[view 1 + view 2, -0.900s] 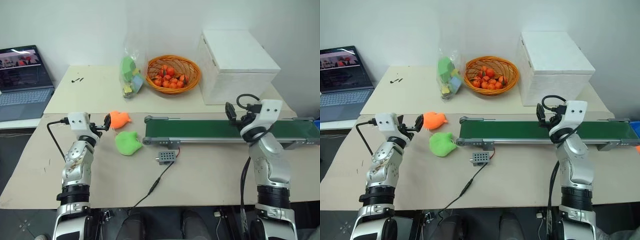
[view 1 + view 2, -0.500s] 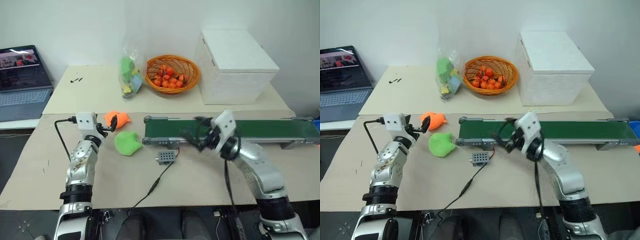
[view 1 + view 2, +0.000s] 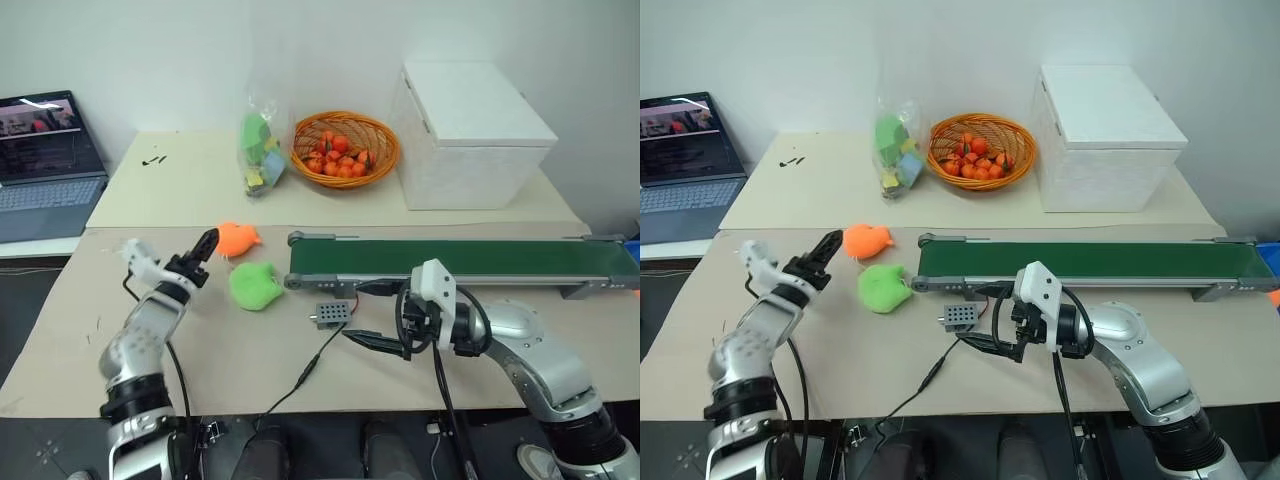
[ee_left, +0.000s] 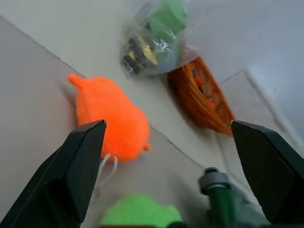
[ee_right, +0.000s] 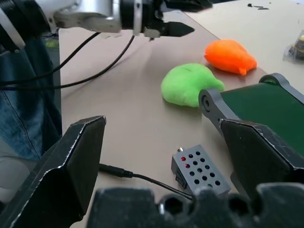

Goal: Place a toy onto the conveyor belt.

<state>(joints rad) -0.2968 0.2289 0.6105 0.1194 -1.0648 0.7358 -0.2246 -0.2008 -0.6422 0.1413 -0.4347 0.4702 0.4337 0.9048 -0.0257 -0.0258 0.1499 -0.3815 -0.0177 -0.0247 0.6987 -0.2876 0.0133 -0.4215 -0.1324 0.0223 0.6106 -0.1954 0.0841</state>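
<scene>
My left gripper should pull back and approach the lime-green toy's near side (image 3: 250,296), because it is pointing past the lime-green toy at the orange plush (image 3: 238,239).
The lime-green toy (image 3: 255,285) lies on the table just left of the conveyor belt (image 3: 470,258), whose dark-green band runs off to the right. My left gripper (image 3: 203,252) hovers open to the left of the toy, pointing at an orange plush (image 3: 238,238). Its wrist view shows the orange plush (image 4: 111,121) between the spread fingers (image 4: 78,166) and the green toy (image 4: 140,216) below it. My right gripper (image 3: 368,318) is open in front of the belt's left end, pointing left toward the toy (image 5: 189,84). Neither gripper touches the toy.
A small grey box (image 3: 332,314) with a black cable lies in front of the belt's left end, close to my right gripper. Behind the belt are a bag of toys (image 3: 262,150), a basket of orange fruit (image 3: 345,148) and a white box (image 3: 470,135). A laptop (image 3: 48,165) sits far left.
My right arm has swung from above the belt's right part down and left to the table in front of its left end. My left arm has dropped lower, its gripper still by the orange plush.
</scene>
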